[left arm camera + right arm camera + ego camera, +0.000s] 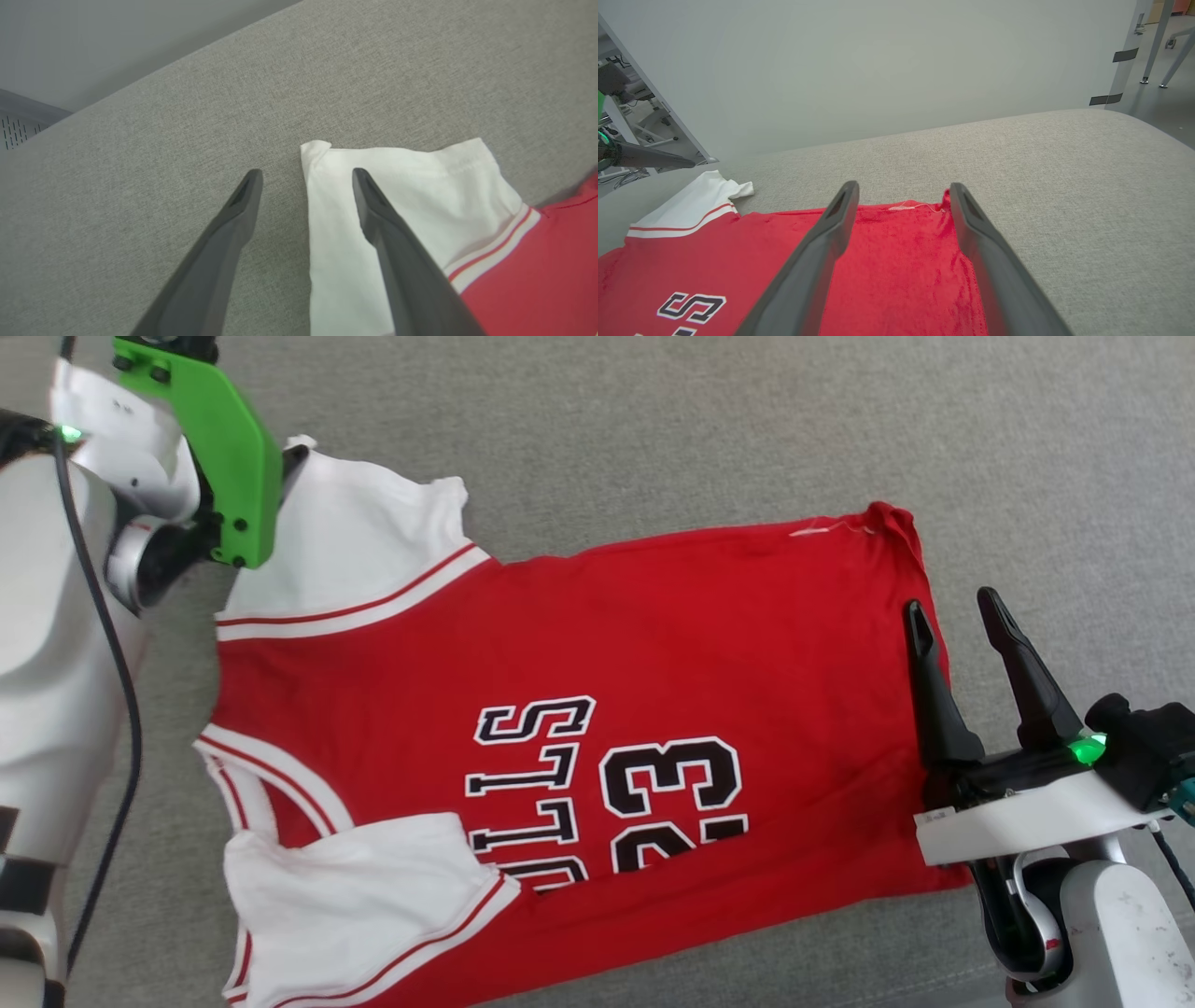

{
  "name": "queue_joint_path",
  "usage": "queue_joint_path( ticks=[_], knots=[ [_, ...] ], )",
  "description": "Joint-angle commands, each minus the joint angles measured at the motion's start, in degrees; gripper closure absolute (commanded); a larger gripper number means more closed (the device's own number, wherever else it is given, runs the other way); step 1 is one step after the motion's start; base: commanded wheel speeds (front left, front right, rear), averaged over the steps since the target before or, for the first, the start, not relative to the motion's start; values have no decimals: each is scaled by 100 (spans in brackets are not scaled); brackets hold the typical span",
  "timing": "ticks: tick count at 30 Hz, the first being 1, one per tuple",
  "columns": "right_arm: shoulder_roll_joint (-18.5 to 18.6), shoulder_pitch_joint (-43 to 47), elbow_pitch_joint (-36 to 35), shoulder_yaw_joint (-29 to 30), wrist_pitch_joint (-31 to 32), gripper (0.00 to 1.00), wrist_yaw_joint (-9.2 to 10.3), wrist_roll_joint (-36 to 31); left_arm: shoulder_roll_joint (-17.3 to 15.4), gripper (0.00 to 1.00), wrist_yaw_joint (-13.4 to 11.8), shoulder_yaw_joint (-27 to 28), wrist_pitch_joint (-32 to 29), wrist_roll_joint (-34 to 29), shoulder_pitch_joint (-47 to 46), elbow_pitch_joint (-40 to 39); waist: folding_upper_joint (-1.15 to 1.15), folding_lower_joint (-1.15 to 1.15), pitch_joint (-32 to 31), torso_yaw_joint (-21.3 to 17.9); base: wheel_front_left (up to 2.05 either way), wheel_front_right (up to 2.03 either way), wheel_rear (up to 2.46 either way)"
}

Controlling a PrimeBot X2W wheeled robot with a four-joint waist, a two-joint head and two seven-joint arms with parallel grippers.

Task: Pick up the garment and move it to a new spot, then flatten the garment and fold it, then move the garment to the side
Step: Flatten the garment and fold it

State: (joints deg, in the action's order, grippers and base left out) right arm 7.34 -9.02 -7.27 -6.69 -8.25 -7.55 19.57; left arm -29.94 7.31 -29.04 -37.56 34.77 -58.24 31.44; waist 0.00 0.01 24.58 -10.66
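Observation:
My gripper will carry the far sleeve across; the garment's far side (683,573) should fold over plain red, hiding most lettering, since the garment's near fold (717,907) shows plain red.
The garment (579,644), a red jersey with black lettering and the number 23, lies spread on the grey cushioned surface (709,439), collar to the left and hem to the right. Its far white sleeve (420,196) lies flat, while the near sleeve (355,887) is folded onto the body. My left gripper (306,175) is open above the far sleeve's outer edge, one finger over the white cloth and one over bare cushion. My right gripper (954,611) is open just above the hem, and between its fingers shows the hem's far corner (920,207). Neither gripper holds anything.
In the head view the green bracket (233,457) of my left arm covers part of the far sleeve. A pale wall (878,70) stands behind the cushion's far edge. Table legs (1164,42) stand on the floor beyond the right end. Bare cushion lies beyond the garment.

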Motion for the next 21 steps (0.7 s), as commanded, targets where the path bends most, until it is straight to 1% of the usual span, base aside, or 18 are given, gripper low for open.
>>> queue_joint_path(
  ticks=[1,4,7,11,13,14,15,16,19,21],
  knots=[
    [-53,-122,35,-31,-59,0,6,-5,-75,0,12,-25,-133,66,-194,103,0,-1,344,-325,0,0,0],
    [-69,-177,119,-55,-107,0,6,4,-116,0,15,-90,-284,191,-352,284,0,-1,425,-380,0,0,0],
    [-74,-238,198,-87,-162,0,6,12,-168,0,14,-115,-285,192,-458,523,0,-1,492,-416,0,0,0],
    [-93,-294,268,-137,-209,0,6,16,-219,0,-85,-178,-258,69,-499,877,0,-1,551,-439,0,0,0],
    [-96,-316,296,-158,-222,0,6,10,-209,0,-189,-216,-259,10,-481,998,0,-1,571,-436,0,0,0],
    [-98,-326,305,-165,-227,0,6,7,-210,11,-238,-209,-262,12,-465,1060,0,-1,582,-435,0,0,0],
    [-99,-340,315,-175,-232,0,6,4,-204,84,-271,-204,-309,37,-437,1142,0,-1,590,-433,0,0,0],
    [-100,-349,322,-182,-233,0,6,-1,-195,100,-271,-202,-387,77,-412,1205,0,-1,593,-430,0,0,0],
    [-93,-363,336,-173,-226,0,6,-14,-146,100,-251,-179,-613,240,-342,1338,0,-1,577,-392,0,0,0],
    [-75,-374,343,-147,-211,0,6,-19,-62,100,-284,-40,-514,409,-325,1359,0,-1,543,-352,0,0,0]
  ],
)
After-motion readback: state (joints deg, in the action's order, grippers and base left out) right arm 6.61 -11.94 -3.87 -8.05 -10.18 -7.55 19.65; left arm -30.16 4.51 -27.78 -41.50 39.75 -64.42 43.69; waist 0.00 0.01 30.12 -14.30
